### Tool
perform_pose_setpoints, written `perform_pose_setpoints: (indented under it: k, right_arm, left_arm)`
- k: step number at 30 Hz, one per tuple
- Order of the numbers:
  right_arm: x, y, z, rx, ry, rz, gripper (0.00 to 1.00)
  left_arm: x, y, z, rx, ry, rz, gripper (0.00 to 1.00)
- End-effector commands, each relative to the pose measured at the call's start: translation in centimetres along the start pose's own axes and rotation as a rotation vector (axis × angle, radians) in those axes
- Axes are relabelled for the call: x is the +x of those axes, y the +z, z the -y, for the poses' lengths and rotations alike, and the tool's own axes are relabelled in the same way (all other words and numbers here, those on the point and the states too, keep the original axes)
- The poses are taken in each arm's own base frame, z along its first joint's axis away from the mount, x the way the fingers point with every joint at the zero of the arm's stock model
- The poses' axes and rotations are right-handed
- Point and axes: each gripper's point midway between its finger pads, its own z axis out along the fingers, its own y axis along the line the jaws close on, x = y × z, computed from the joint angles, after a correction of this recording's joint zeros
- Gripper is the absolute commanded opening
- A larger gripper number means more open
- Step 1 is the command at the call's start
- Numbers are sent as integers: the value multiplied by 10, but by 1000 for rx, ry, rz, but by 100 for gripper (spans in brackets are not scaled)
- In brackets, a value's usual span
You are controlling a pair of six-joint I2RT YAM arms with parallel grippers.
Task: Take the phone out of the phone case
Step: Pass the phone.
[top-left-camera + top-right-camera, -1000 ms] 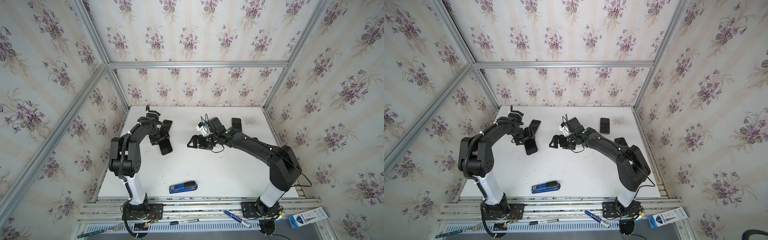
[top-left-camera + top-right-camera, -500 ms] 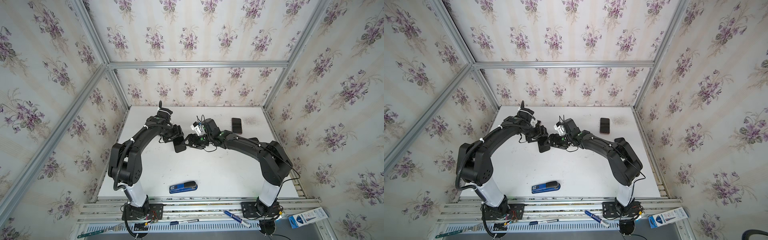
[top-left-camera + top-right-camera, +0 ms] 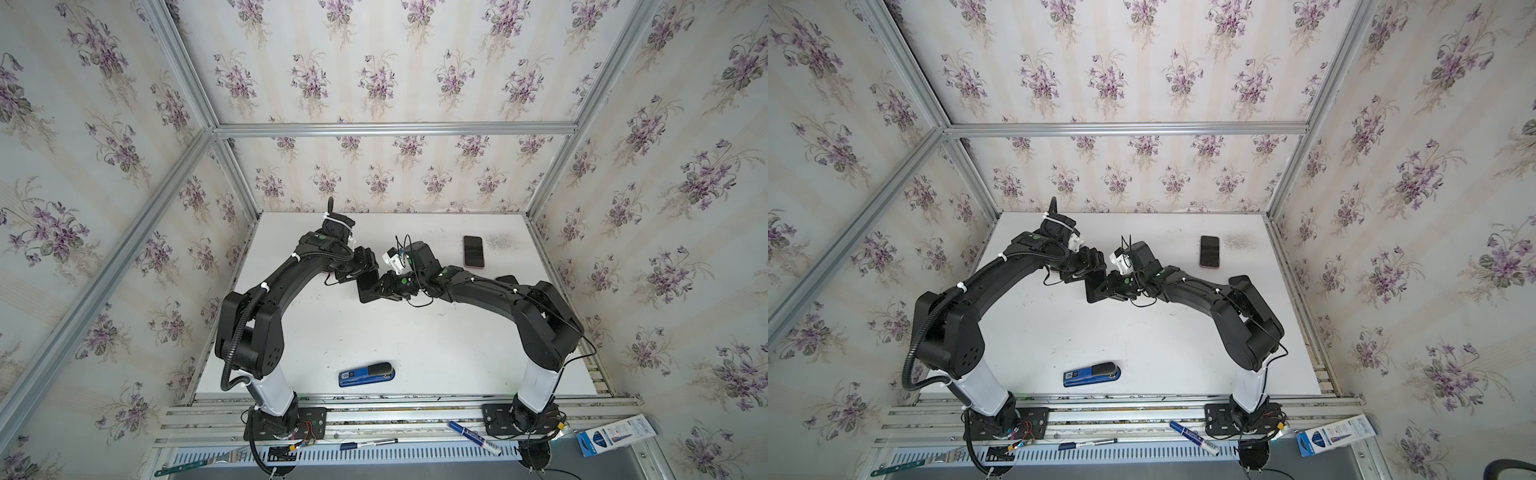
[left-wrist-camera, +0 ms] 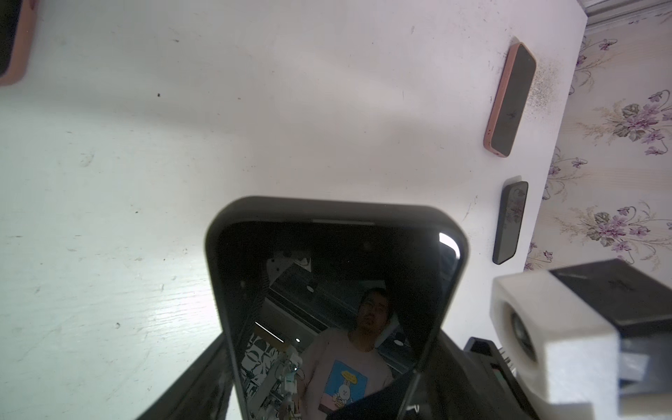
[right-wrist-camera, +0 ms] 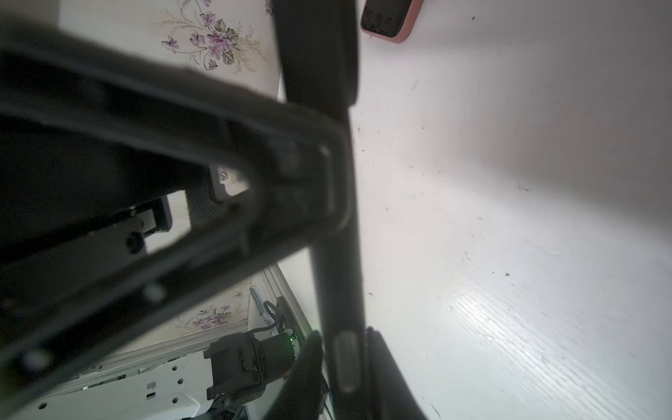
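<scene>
My right gripper should lift the phone away and my left gripper should then pinch the opposite edge (image 4: 217,280), because my left gripper is clamping the phone across its long sides (image 4: 451,283).
A phone (image 4: 334,276) with a dark mirror-like screen sits in a black phone case (image 4: 327,207). It is held just above the middle of the white table (image 3: 374,332), and shows in both top views (image 3: 368,287) (image 3: 1094,289). My left gripper (image 4: 327,382) (image 3: 360,270) is shut across the case's width, one finger on each long side. My right gripper (image 5: 345,349) (image 3: 381,288) meets it from the opposite side, with its fingers closed on the thin edge of the case (image 5: 340,225). The left gripper's fingers (image 5: 182,109) fill much of the right wrist view.
A pink-cased phone (image 3: 473,251) (image 4: 509,98) lies at the back right, and a black one (image 4: 511,222) lies beside it, half behind the right arm. Another pink-edged device (image 4: 11,40) lies near the left arm. A blue stapler (image 3: 366,374) rests near the front edge.
The left arm has carried the cased phone from the left side to the table's middle. The right gripper has moved in to meet it and gone from wide open to closed on the case's edge.
</scene>
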Motion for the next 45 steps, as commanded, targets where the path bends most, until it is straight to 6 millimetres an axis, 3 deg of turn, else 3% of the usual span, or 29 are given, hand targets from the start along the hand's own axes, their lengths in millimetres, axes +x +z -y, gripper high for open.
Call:
perform_pose_setpoints:
  k: [1,4,9,10,12,14,20,27,31,35,38,45]
  right_arm:
    - [-5,0,-11,-47,-21,15,12]
    - [-6,-2,-14,-45,-27,24,1]
    - [-8,-9,-20,-45,-47,35,0]
    - [-6,-11,-20,-39,-54,33,0]
    - [-5,-16,-21,-22,-69,36,0]
    - [-3,-24,-21,12,-93,34,0]
    - [-5,-67,-27,118,-169,54,0]
    - [-42,-163,-27,202,-253,274,0]
    - [-59,-208,-40,188,-371,415,0]
    - [-75,-245,-58,158,-520,587,0]
    - [-80,-258,-78,128,-655,648,0]
    - [-86,-256,-105,45,-813,633,0]
  left_arm:
    - [-6,-6,17,60,14,27,58]
    - [-6,-10,21,71,25,37,57]
    - [-10,-22,33,118,45,68,60]
    - [-11,-26,36,129,51,81,65]
    - [-17,-38,46,161,68,117,87]
    - [-25,-56,60,209,94,164,99]
    - [-43,-109,101,349,203,255,100]
    - [-63,-163,138,487,366,338,100]
    - [-64,-190,165,573,525,373,100]
    - [-62,-205,176,620,600,390,100]
    - [-57,-214,180,640,649,403,100]
    - [-40,-233,188,676,763,430,100]
